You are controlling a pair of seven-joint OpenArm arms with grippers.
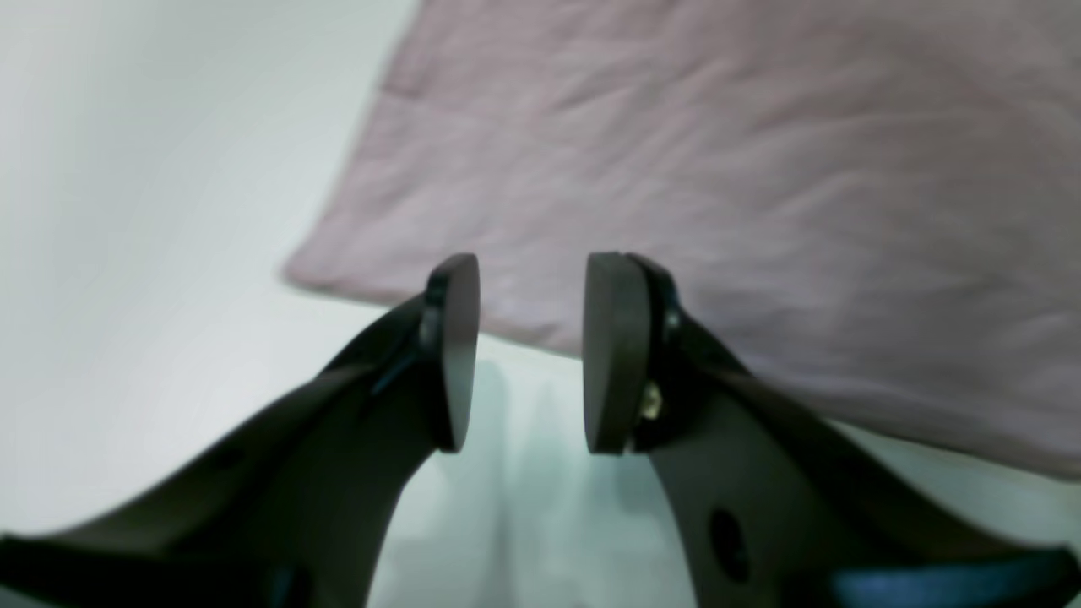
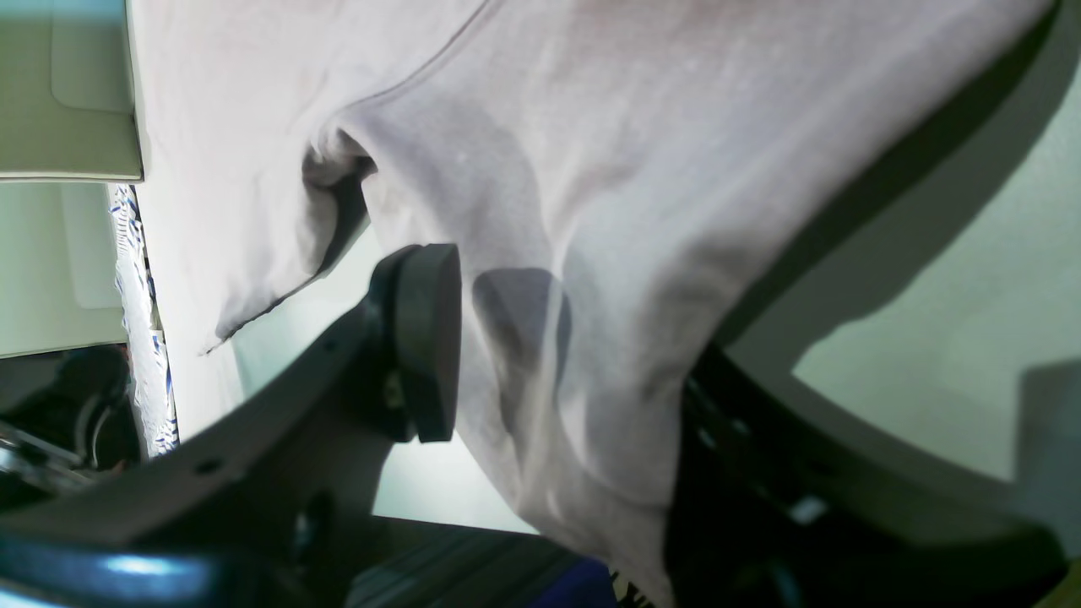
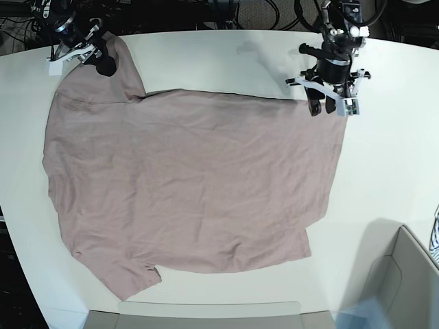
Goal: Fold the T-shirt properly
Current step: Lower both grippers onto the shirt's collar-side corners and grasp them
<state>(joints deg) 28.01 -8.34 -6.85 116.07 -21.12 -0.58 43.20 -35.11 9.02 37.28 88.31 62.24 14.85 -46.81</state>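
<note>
The T-shirt's raised corner [image 3: 122, 63] hangs limply. The T-shirt's near edge [image 3: 221, 94] will fold over as a narrow piece when I bring it forward, its front staying flat.
The mauve-pink T-shirt [image 3: 192, 185] lies spread flat on the white table [image 3: 384, 164]. My left gripper [image 3: 328, 103] hovers over the shirt's near left corner. In the left wrist view it [image 1: 532, 355] is open and empty, with the shirt's edge [image 1: 718, 169] just beyond the fingertips. My right gripper [image 3: 96, 58] is at the near right corner, where the cloth is raised. In the right wrist view the jaws [image 2: 566, 363] stand apart. The shirt [image 2: 633, 169] hangs between them, draped over the right finger and hiding it. The left pad [image 2: 426, 355] does not touch the cloth.
A blue-and-white striped cloth [image 3: 435, 236] shows on my left and in the right wrist view [image 2: 135, 338]. A grey bin [image 3: 398, 281] stands at the front left. A grey tray edge [image 3: 206, 315] runs along the front. Cables lie behind the table.
</note>
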